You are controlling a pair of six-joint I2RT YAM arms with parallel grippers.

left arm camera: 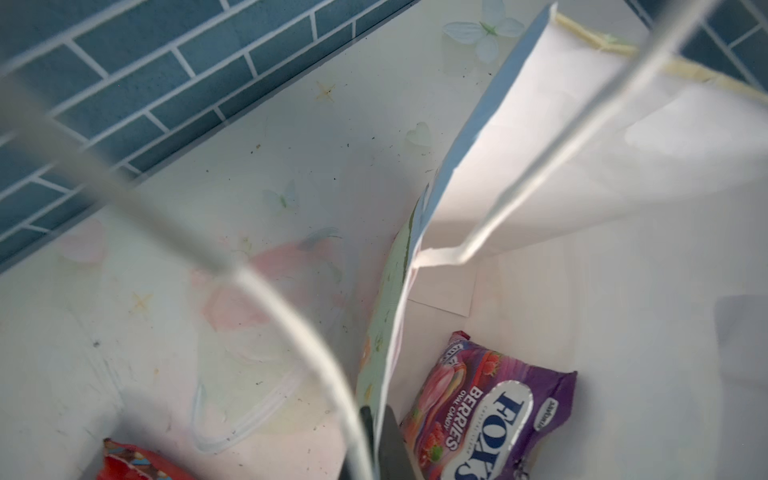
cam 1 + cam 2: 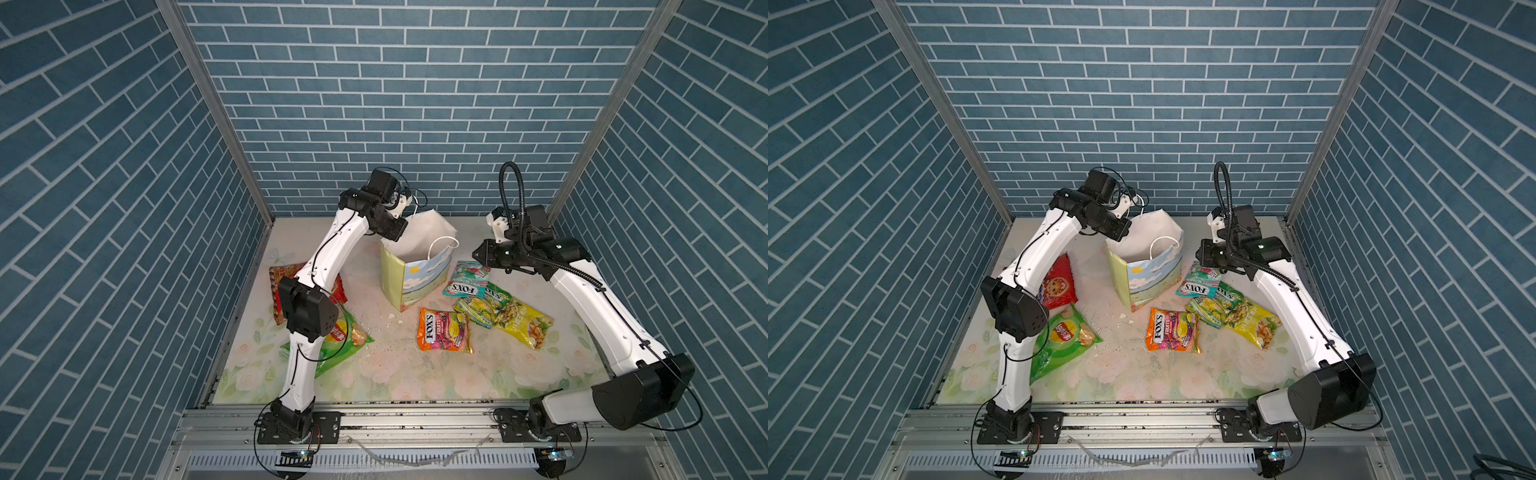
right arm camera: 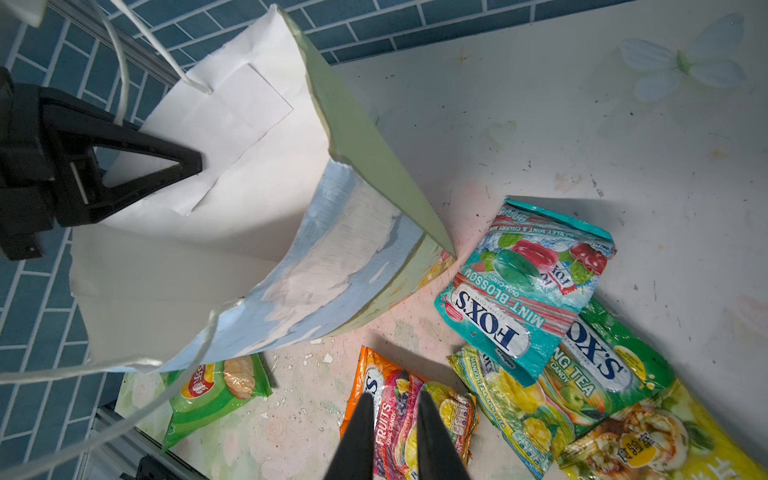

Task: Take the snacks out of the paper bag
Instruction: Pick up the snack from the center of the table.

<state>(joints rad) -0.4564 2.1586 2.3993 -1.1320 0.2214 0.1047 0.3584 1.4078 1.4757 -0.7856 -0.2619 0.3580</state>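
Observation:
My left gripper should lay the upright paper bag down with its opening (image 2: 424,241) toward my right gripper, because the purple FOX'S packet (image 1: 497,412) is deep inside the bag. My right gripper will then reach in.
The paper bag (image 2: 419,282) stands upright mid-table, its mouth wide. My left gripper (image 1: 378,419) is shut on the bag's far-left wall, one finger inside and one outside; both top views show it at the rim (image 2: 1119,237). A purple FOX'S packet (image 1: 490,407) lies on the bag's floor. My right gripper (image 3: 395,399) hovers open and empty to the right of the bag (image 2: 476,253). On the table lie snacks: orange FOX'S (image 2: 444,330), teal FOX'S (image 2: 467,278), green-yellow FOX'S (image 2: 484,309), yellow packet (image 2: 525,326), green Lay's (image 2: 1065,336) and a red bag (image 2: 1059,286).
Blue brick walls (image 2: 374,104) close in the back and both sides. A metal rail (image 2: 415,419) with both arm bases runs along the front. White crumbs (image 2: 392,318) lie by the bag's front corner. A white cord handle (image 2: 442,245) arches up from the bag's near rim.

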